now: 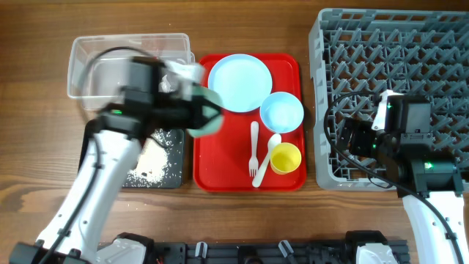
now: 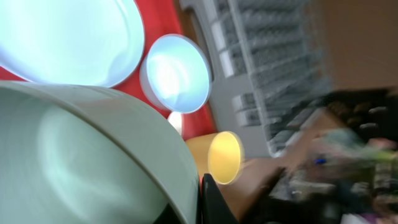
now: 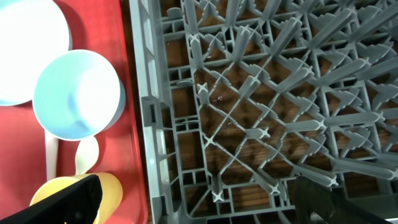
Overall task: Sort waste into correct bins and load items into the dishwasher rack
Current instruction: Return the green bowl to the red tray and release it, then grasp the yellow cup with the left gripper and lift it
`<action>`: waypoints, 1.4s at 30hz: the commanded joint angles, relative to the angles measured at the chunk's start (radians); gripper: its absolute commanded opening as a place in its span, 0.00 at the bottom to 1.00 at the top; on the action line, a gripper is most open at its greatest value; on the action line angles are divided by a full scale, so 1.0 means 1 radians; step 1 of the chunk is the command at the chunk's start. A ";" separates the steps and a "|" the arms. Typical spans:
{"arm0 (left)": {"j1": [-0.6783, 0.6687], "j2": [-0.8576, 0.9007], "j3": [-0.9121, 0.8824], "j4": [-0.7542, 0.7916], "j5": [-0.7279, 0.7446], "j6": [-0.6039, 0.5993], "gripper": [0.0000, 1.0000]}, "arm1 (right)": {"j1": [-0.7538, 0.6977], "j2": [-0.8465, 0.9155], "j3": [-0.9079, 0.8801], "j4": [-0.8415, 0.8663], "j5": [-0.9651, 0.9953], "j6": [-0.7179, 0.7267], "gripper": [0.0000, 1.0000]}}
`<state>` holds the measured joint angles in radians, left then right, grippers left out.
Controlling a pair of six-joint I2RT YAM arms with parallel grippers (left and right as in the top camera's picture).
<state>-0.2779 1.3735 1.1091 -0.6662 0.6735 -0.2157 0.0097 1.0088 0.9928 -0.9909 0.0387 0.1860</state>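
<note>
My left gripper should keep lowering the pale green bowl (image 2: 87, 162) until it rests on the red tray beside the fork (image 1: 229, 150), because the bowl is empty and the tray is clear there.
My left gripper (image 1: 192, 110) is shut on the rim of the pale green bowl (image 1: 207, 119) and holds it tilted above the left edge of the red tray. The bowl fills the left wrist view (image 2: 93, 162), with one finger (image 2: 211, 200) against its rim. A white tissue piece (image 1: 185, 73) shows by the clear tub (image 1: 128, 62). Rice crumbs (image 1: 150, 158) lie in the black tray (image 1: 172, 176). The blue plate (image 1: 239, 82), blue bowl (image 1: 281, 112), yellow cup (image 1: 286, 158), fork (image 1: 253, 143) and spoon (image 1: 267, 158) lie on the red tray. My right gripper (image 1: 359, 139) is open and empty over the grey rack (image 1: 396, 73). The red wrapper is out of view.
The red serving tray (image 1: 220, 172) sits between the bins and the rack. In the right wrist view the rack's left wall (image 3: 152, 124) runs beside the red tray (image 3: 134, 124), with the blue bowl (image 3: 78, 93) and yellow cup (image 3: 109, 186) close to it.
</note>
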 commanded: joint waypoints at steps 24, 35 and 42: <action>-0.402 0.271 0.170 -0.034 -0.458 -0.051 0.66 | -0.003 -0.011 0.027 0.002 0.049 0.001 1.00; -0.421 0.336 0.168 -0.071 -0.262 -0.055 0.62 | -0.003 -0.011 0.068 -0.020 0.074 0.053 1.00; -0.483 0.460 0.167 -0.060 -0.258 -0.055 0.61 | -0.003 -0.011 0.068 -0.033 0.074 0.054 1.00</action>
<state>-0.7258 1.7657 1.2785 -0.7311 0.3931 -0.2687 0.0093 1.0084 1.0367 -1.0164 0.0910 0.2237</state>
